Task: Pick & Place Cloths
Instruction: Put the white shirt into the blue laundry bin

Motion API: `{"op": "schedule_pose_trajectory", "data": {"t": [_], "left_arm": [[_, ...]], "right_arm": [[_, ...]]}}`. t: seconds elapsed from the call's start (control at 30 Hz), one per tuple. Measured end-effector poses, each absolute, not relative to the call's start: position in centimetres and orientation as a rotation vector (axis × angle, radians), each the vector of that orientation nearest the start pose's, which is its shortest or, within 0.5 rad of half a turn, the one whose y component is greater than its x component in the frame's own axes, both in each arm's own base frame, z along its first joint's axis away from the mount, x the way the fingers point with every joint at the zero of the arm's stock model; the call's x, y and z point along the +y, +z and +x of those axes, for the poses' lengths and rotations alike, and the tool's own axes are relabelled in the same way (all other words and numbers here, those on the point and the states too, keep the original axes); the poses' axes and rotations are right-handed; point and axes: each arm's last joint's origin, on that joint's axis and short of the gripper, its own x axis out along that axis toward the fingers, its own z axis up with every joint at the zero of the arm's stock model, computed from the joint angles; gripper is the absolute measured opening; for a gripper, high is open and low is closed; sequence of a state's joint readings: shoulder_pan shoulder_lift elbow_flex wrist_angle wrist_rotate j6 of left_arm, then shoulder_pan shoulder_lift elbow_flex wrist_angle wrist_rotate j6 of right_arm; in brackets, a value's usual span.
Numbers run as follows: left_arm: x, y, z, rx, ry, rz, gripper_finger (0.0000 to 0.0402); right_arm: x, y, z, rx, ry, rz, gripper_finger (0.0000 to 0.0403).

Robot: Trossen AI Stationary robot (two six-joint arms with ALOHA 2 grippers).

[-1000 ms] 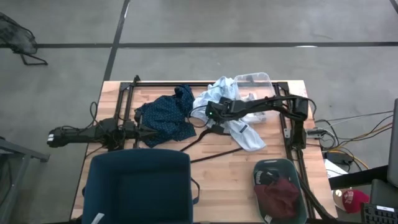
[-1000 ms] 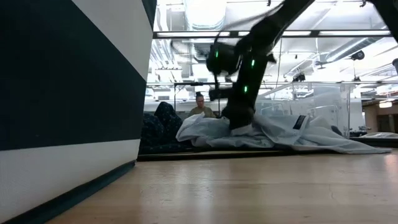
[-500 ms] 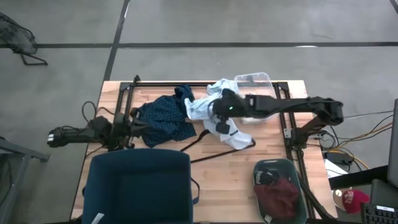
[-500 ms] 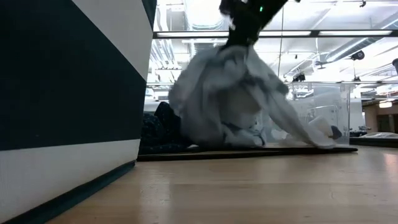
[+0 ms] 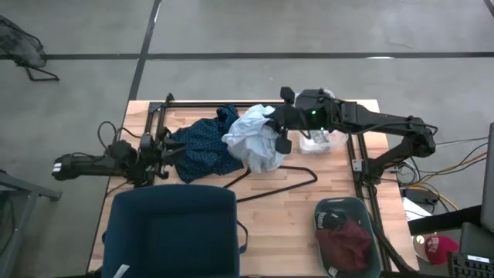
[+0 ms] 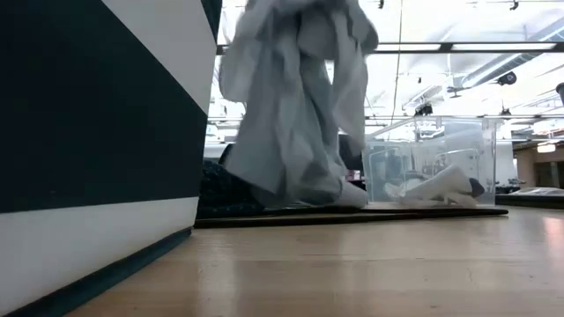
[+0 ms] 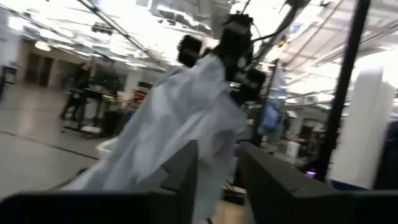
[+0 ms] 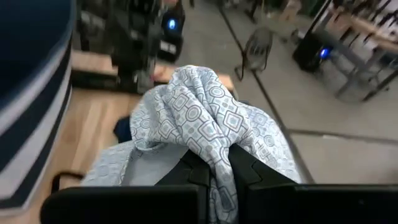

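The dark blue fabric bin is on my left gripper's side, so next my right gripper passes the pale blue-white shirt to my left gripper first.
My right gripper is shut on the pale blue-white shirt, high above the table's middle. The shirt hangs as a gathered bunch. In the low view its lower end reaches down to the table. My left gripper is open, high above the near left edge of the navy dotted shirt, which lies crumpled on the table. Small pale socks lie in the clear box. The maroon piece and a black printed garment lie in a green tub. My right gripper pinches a bunched fold of the pale shirt between its two fingers. It comes from the table's right, slanting down. Several layers bulge past the fingers. The rest of the shirt hangs slack below the gripper.
A thin black wire hanger lies on the wood under the lifted shirt. The dark blue fabric bin stands at the near left edge. A clear plastic box sits at the far edge and the green tub at the near right.
My right gripper has risen and drawn toward the table's far edge, holding the pale shirt. The shirt, lying rumpled on the table a second ago, is now pulled up into a hanging bunch. That has bared the wire hanger beneath it.
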State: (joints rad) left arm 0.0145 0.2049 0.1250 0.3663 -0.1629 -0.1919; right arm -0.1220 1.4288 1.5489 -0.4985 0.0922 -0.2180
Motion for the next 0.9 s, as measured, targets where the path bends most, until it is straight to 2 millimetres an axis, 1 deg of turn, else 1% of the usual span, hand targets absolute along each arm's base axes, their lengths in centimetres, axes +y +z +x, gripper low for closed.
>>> {"op": "schedule_pose_trajectory", "data": {"t": [0.13, 0.27, 0.4, 0.47, 0.57, 0.67, 0.77, 0.9], "left_arm": [[0.9, 23.5, 11.2, -0.26, 0.252, -0.206, 0.0191], [1.0, 24.4, 12.6, -0.207, 0.268, -0.202, 0.0238], [1.0, 25.1, 14.0, -0.151, 0.273, -0.2, 0.0264], [1.0, 25.5, 14.9, -0.126, 0.276, -0.195, 0.0269], [1.0, 26.7, 16.1, -0.113, 0.279, -0.168, 0.027], [1.0, 27.7, 17.4, -0.113, 0.278, -0.132, 0.0272], [1.0, 29.8, 18.4, -0.173, 0.256, -0.098, 0.0276], [1.0, 30.8, 20.3, -0.131, 0.261, -0.071, 0.0282]], "right_arm": [[-3.9, 44.2, 30.3, 0.325, -0.147, -0.21, 0.001], [-3.8, 46.0, 30.3, 0.263, -0.114, -0.213, 0.001], [-3.8, 47.6, 30.3, 0.231, -0.113, -0.221, 0.001], [-3.8, 48.4, 30.5, 0.215, -0.115, -0.228, 0.0011], [-3.9, 49.2, 31.1, 0.202, -0.116, -0.229, 0.001], [-4.0, 49.3, 32.0, 0.236, -0.111, -0.227, 0.001], [-4.2, 48.4, 33.5, 0.306, -0.103, -0.223, 0.0011], [-4.4, 46.8, 35.8, 0.375, -0.071, -0.223, 0.001]]}}
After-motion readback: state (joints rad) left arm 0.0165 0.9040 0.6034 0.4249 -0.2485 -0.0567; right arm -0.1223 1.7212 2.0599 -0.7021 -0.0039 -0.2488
